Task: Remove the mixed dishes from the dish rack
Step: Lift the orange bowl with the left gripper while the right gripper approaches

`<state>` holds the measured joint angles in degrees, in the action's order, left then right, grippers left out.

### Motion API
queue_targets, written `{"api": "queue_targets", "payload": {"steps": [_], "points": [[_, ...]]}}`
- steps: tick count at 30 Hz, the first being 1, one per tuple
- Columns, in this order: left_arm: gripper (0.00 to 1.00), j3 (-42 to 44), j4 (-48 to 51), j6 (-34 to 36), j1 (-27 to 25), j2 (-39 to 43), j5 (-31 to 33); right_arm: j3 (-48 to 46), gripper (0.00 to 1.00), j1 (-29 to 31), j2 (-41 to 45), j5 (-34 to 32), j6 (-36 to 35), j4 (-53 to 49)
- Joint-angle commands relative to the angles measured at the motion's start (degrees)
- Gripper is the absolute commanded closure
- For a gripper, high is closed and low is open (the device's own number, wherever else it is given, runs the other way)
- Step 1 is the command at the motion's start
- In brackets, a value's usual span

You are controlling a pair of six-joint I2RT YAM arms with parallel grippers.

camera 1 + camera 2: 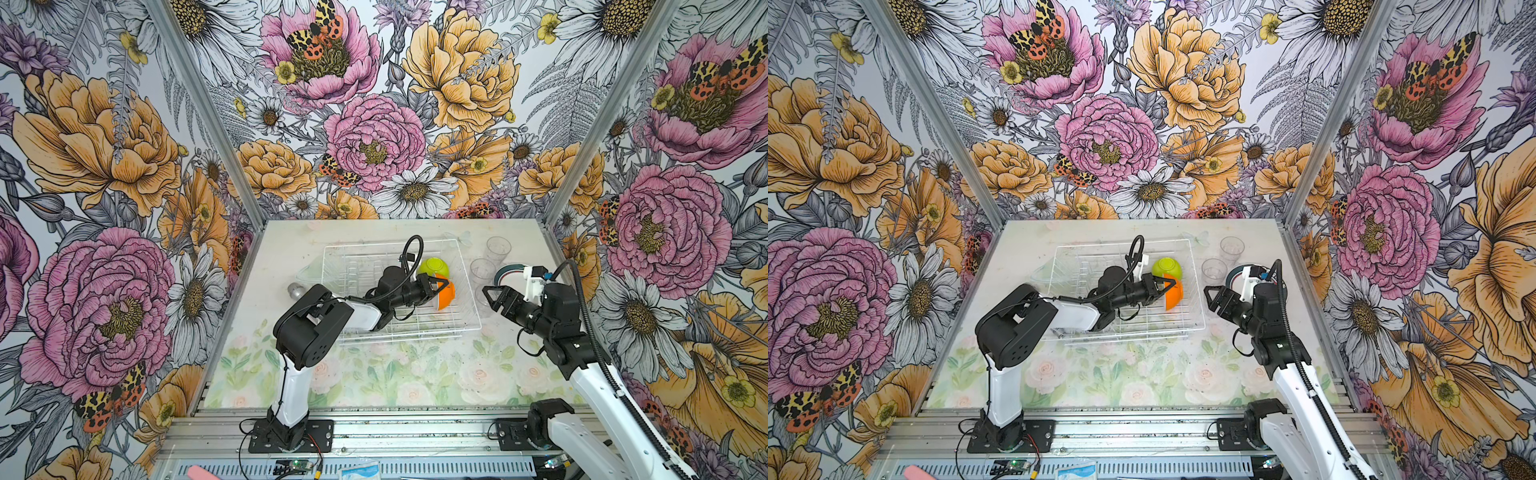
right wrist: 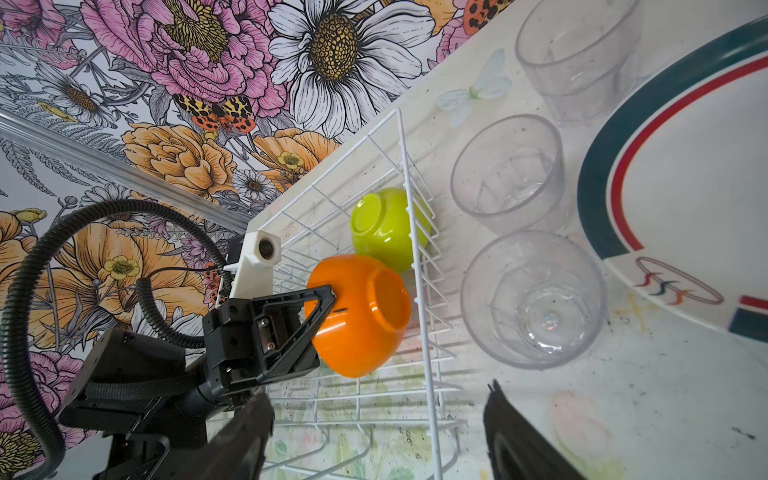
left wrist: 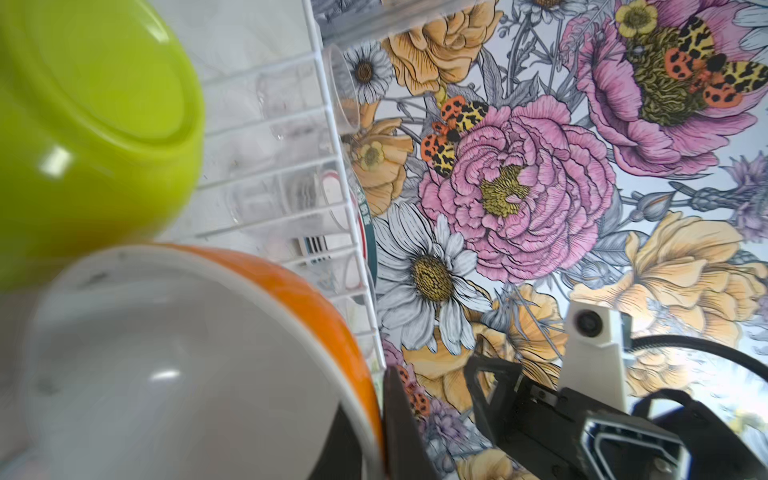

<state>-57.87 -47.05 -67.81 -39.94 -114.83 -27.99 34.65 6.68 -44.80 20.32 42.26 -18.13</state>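
Observation:
The robot's left gripper is holding the orange bowl, but the tumblers and plate stand on the right gripper's side, so the robot should lift the bowl (image 1: 1174, 296) and pass it over.
The white wire dish rack (image 1: 374, 246) (image 1: 1100, 245) stands at mid-table. In its right end a lime-green bowl (image 1: 434, 267) (image 2: 382, 228) lies bottom-up. An orange bowl (image 1: 445, 296) (image 1: 1174, 293) (image 2: 357, 316) is tipped on its side beside it. My left gripper (image 1: 442, 286) (image 3: 374, 436) is shut on the orange bowl's rim (image 3: 316, 299), one finger inside, one outside. My right gripper (image 1: 494, 297) (image 2: 378, 395) hangs open and empty just outside the rack's right wall. Three clear tumblers (image 2: 577, 54) (image 2: 509, 174) (image 2: 536, 299) and a dark-rimmed plate (image 2: 685, 166) stand on the table right of the rack.
A grey metal cylinder (image 1: 296, 291) lies on the table left of the rack, behind my left arm. The tumblers (image 1: 498, 249) and plate (image 1: 509, 274) crowd the far right strip beside my right arm. The wall posts close the table's left and right edges.

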Motion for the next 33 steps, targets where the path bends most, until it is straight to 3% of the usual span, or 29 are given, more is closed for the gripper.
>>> {"api": "queue_targets", "payload": {"steps": [1,14,23,26,33], "points": [[0.97,-1.46,0.32,-0.08,0.83,-0.90,-1.40,0.16,0.19,-0.26,-0.03,-1.50,-2.54,0.42],[1.00,-9.48,9.58,3.54,1.09,4.60,-2.96,3.87,0.22,3.78,-1.81,-10.84,-7.13,0.30],[1.00,-17.16,36.87,11.42,1.77,15.40,10.22,9.68,0.24,18.38,-7.75,-34.19,-14.23,3.57],[1.00,-19.22,41.83,12.70,1.97,17.95,15.94,9.93,0.24,22.16,-10.50,-36.53,-17.25,10.58],[1.00,-22.67,42.22,7.77,2.94,19.84,20.85,13.06,0.25,29.12,-19.05,-36.58,-24.54,26.87]]}}
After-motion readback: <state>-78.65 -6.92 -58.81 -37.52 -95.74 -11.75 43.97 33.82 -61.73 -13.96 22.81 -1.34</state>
